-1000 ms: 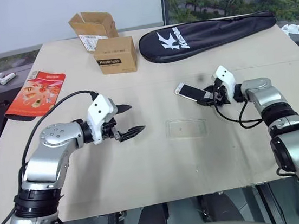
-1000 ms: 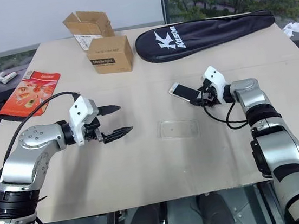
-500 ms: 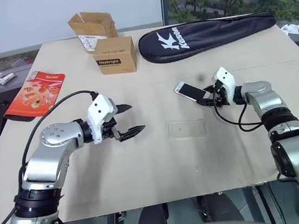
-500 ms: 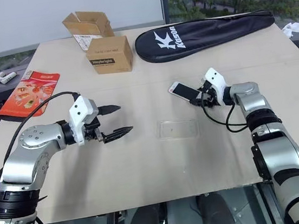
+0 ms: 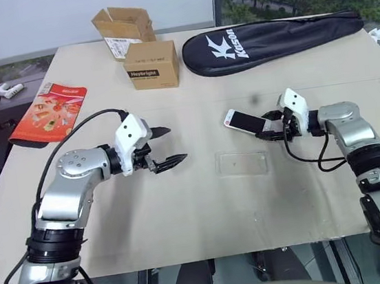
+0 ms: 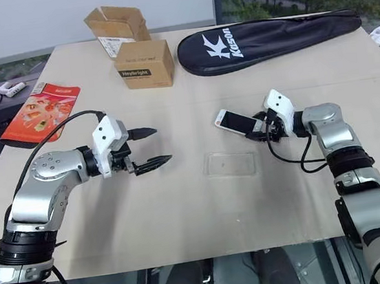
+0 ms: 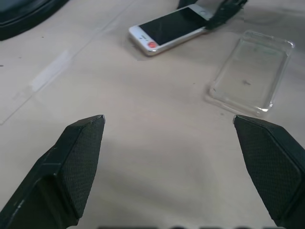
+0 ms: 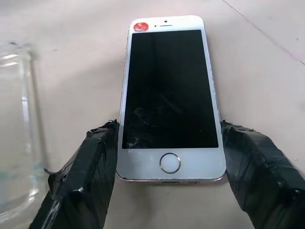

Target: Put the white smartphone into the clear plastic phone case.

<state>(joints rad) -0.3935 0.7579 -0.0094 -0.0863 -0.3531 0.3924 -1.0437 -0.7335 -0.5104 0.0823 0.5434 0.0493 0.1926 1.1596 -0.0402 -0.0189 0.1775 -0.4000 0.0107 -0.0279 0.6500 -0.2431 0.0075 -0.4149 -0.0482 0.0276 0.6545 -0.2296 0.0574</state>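
The smartphone is slanted to the case and its sticker end (image 5: pixel 231 119) is free, so the robot should square it over the case (image 5: pixel 242 164), with its left gripper, still open now, closing first and then guiding that sticker end.
The white smartphone (image 8: pixel 169 95) has a dark screen and a red sticker at its far end. My right gripper (image 5: pixel 265 126) is shut on its near end, one black finger (image 8: pixel 90 162) on each long edge. It is held low over the table at centre right. The clear plastic phone case (image 5: pixel 242 163) lies flat and hollow side up, a little nearer to me than the phone (image 5: pixel 241 120). My left gripper (image 5: pixel 176 144) hovers open to the left of the case (image 7: pixel 252 71), with nothing between its fingers.
Two cardboard boxes (image 5: pixel 151 63) stand at the back of the table. A long black racket bag (image 5: pixel 274 35) lies at the back right. A red leaflet (image 5: pixel 49 114) rests near the left edge. Bare tabletop (image 5: pixel 205 209) lies between the case and the front edge.
The whole view has shifted slightly. My right gripper has drawn back a little and rolled, with the phone still in it. The left gripper and the case have stayed put.
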